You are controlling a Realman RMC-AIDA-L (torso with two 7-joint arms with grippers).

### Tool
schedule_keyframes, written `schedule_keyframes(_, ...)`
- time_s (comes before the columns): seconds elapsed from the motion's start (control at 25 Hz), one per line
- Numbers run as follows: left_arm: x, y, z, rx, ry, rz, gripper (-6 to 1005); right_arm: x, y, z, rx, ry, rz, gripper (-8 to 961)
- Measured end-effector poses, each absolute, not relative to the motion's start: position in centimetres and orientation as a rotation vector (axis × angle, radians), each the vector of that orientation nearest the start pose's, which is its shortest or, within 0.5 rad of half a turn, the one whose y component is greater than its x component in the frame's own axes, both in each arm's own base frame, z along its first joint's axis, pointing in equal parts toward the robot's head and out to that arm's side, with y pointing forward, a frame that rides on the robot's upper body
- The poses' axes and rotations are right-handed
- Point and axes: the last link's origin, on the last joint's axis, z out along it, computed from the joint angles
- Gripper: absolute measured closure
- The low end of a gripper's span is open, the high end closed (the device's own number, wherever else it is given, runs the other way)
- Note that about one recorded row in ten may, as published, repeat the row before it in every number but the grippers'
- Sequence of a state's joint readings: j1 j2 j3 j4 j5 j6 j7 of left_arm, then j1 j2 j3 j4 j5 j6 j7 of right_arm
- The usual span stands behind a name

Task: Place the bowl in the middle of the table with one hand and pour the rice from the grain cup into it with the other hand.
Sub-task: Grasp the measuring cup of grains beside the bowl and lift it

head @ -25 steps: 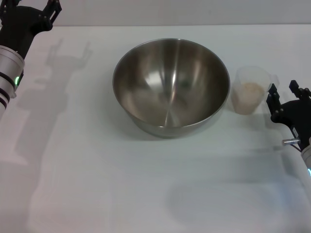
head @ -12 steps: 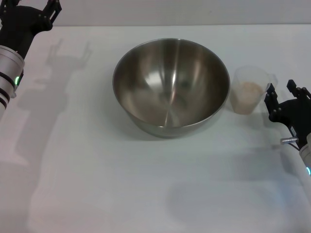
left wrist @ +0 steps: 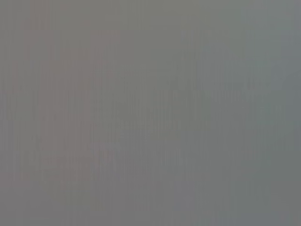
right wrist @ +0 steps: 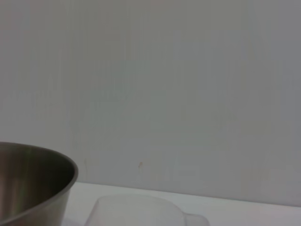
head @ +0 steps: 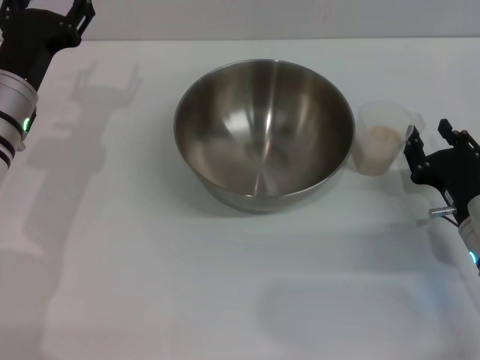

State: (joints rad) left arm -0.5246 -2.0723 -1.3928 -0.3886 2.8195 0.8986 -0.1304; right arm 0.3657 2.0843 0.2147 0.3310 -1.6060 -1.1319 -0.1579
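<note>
My gripper is going to pour loose rice (head: 378,147) that lies below the grain cup's open top (head: 383,113), so the rice will then run out freely and spread over the bottom of the bowl.
The steel bowl (head: 264,133) stands on the white table (head: 150,270), near its middle, empty and shiny inside. Just to its right stands the clear grain cup (head: 382,139) with pale rice (head: 379,142) in its lower part. My right gripper (head: 430,144) is open, low and just right of the cup, its fingers (head: 413,142) close to the cup's handle side, not closed on it. The right wrist view shows the bowl's rim (right wrist: 37,181) and the cup's top (right wrist: 136,212). My left gripper (head: 49,11) is raised at the far left back corner, partly out of view.
The left arm's silver forearm (head: 11,112) hangs over the table's left edge. A pale wall (head: 300,19) rises behind the table's back edge. The left wrist view shows only flat grey.
My right gripper has moved a little forward and left, closer to the grain cup. The cup has slid slightly left; the bowl and left arm have not moved.
</note>
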Motion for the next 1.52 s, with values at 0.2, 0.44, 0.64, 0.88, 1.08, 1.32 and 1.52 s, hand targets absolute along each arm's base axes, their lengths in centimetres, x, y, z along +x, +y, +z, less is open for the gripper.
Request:
schedule_keyframes(0.2,-26.4,40.2,0.2,-1.634,-0.447,-0.748,193,33.3,28.9,-6.4,-1.664,0.589,0.502,472)
schedule_keyframes(0.44,-26.3,40.2,0.2,-1.631,-0.441,-0.755,193,33.2,29.3,-6.5,-1.675,0.592,0.494,472)
schedule_keyframes(0.64,-26.2,40.3,0.3,-1.630,-0.439,-0.760,193,33.2,29.6,-6.5,-1.673,0.593,0.493,472)
schedule_keyframes(0.88,-26.0,40.3,0.3,-1.628,-0.434,-0.768,193,33.3,29.7,-6.2,-1.659,0.592,0.490,471)
schedule_keyframes(1.08,-26.0,40.3,0.3,-1.628,-0.434,-0.768,193,33.3,29.9,-6.1,-1.660,0.588,0.490,472)
schedule_keyframes(1.32,-26.0,40.3,0.3,-1.628,-0.434,-0.768,193,33.2,30.1,-6.1,-1.661,0.580,0.491,471)
schedule_keyframes(1.52,-25.9,40.3,0.3,-1.628,-0.434,-0.769,193,33.3,30.2,-5.7,-1.645,0.581,0.491,482)
